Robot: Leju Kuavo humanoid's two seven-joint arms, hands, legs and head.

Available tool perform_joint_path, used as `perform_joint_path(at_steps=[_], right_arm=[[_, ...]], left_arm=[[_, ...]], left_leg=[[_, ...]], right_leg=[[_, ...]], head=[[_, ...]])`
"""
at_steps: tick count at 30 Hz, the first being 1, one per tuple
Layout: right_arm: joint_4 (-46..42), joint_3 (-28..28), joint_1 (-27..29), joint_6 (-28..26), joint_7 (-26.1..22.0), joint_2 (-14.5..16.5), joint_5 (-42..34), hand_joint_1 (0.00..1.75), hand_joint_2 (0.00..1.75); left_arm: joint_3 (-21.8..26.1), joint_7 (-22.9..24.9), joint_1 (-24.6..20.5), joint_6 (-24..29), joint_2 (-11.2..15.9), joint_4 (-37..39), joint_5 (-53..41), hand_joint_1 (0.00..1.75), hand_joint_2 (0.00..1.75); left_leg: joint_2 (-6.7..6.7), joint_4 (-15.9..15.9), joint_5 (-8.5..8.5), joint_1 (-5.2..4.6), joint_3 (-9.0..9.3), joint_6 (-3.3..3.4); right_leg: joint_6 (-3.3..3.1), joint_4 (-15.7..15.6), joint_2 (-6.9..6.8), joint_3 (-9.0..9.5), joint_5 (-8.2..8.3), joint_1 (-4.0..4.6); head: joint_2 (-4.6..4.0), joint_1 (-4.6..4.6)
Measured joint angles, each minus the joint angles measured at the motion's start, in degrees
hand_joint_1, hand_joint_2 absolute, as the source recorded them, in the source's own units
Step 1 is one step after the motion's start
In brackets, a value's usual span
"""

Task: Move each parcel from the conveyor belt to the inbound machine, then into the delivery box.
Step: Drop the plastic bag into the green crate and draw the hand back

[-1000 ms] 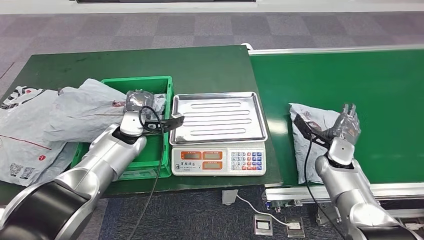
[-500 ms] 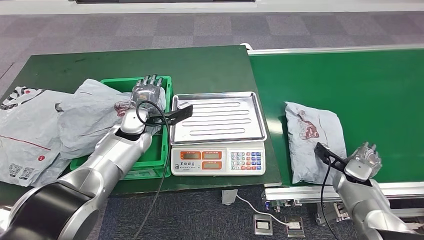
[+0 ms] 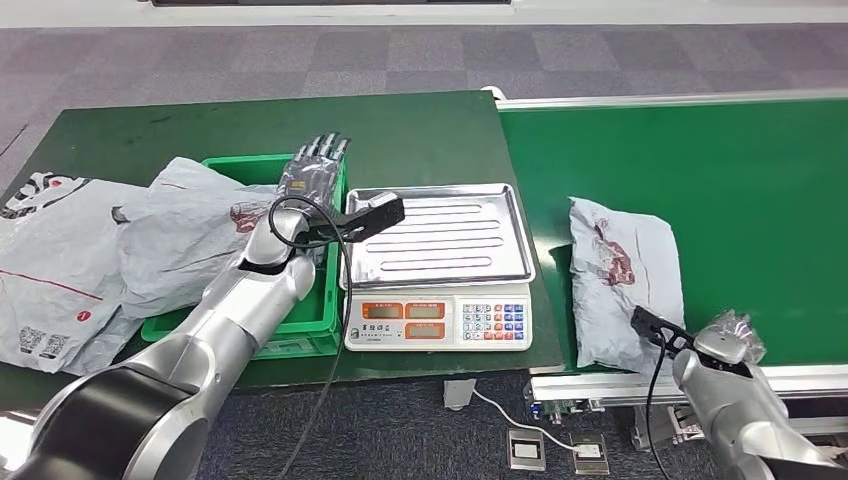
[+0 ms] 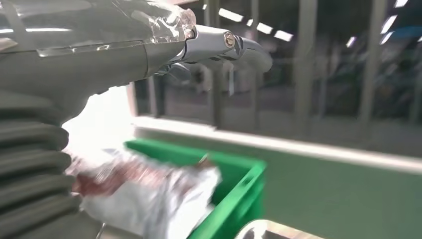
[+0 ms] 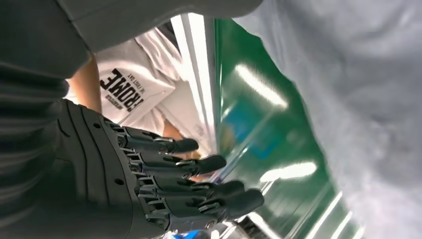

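Note:
The grey parcel [image 3: 627,285] shows wrinkled wrapping with uneven edges [image 3: 602,338], so it will crease and bunch up around the parcel's held end when I lift it.
A grey parcel [image 3: 625,275] with red print lies on the green conveyor belt [image 3: 740,180], near its front edge. My right hand [image 3: 735,335] hangs low at the belt's near edge, to the right of the parcel and apart from it. In the right wrist view its fingers [image 5: 199,179] are spread and hold nothing, beside the parcel [image 5: 358,89]. My left hand [image 3: 312,168] is raised over the far rim of the green delivery box [image 3: 318,300], fingers stretched out and holding nothing. A grey parcel [image 3: 190,235] lies across the box's left side; the left wrist view shows it too [image 4: 149,194].
The inbound machine, a scale with a bare metal tray [image 3: 435,235], stands between box and belt. Another white parcel [image 3: 50,270] lies on the green table at far left. A person in a white lettered shirt [image 5: 134,94] is on the near side of the belt.
My left hand has lifted out of the box and stretched forward, fingers opening out. My right hand has drawn back from the parcel on the belt down to the belt's near edge.

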Motion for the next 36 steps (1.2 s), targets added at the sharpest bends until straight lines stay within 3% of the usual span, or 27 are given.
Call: perform_joint_path(at_steps=[3,6,12,19,36], right_arm=[[1.18,-0.73,-1.22,6.34,-5.01,-0.07,-0.85,1.75,1.75],[2.17,-1.44,-2.7,11.66,-10.52,-0.03,-1.55,1.75,1.75],[3.08,-1.5,-5.7,10.79,-15.22,2.02,-1.73,1.75,1.75],[3.63,-1.5,-7.01,10.37,-16.11,4.03,-2.02,1.75,1.75],[4.22,-1.5,-7.12,9.31,-16.66,4.96,-2.31,1.75,1.75]], left_arm=[[1.72,-6.96,1.12,2.55,-1.37,-2.48,5.47,0.0,0.0],[2.85,-13.09,3.06,2.6,-2.76,-6.0,11.3,0.0,0.0],[2.94,-14.24,7.41,2.24,-4.27,-12.78,13.91,0.0,0.0],[2.9,-13.83,10.05,1.3,-4.56,-17.34,14.81,0.0,0.0],[2.87,-14.1,10.79,1.27,-4.56,-19.24,14.95,0.0,0.0]], left_leg=[[0.01,0.01,-0.01,0.01,0.04,0.0],[0.13,0.01,-0.05,0.02,0.12,0.03],[0.41,0.0,-0.06,0.02,0.19,0.04],[0.19,0.0,0.01,0.03,0.15,0.0],[0.16,0.0,-0.04,0.01,0.11,0.02]], right_leg=[[0.0,-0.01,0.0,0.06,0.0,0.02],[0.0,-0.02,0.06,0.15,0.01,0.03],[0.01,-0.01,0.32,0.11,0.09,0.04],[0.0,0.06,0.14,0.11,0.09,0.04],[0.02,0.04,0.14,0.08,0.03,0.02]], head=[[0.0,0.0],[0.0,-0.01],[0.0,0.01],[0.0,0.01],[0.0,0.01]])
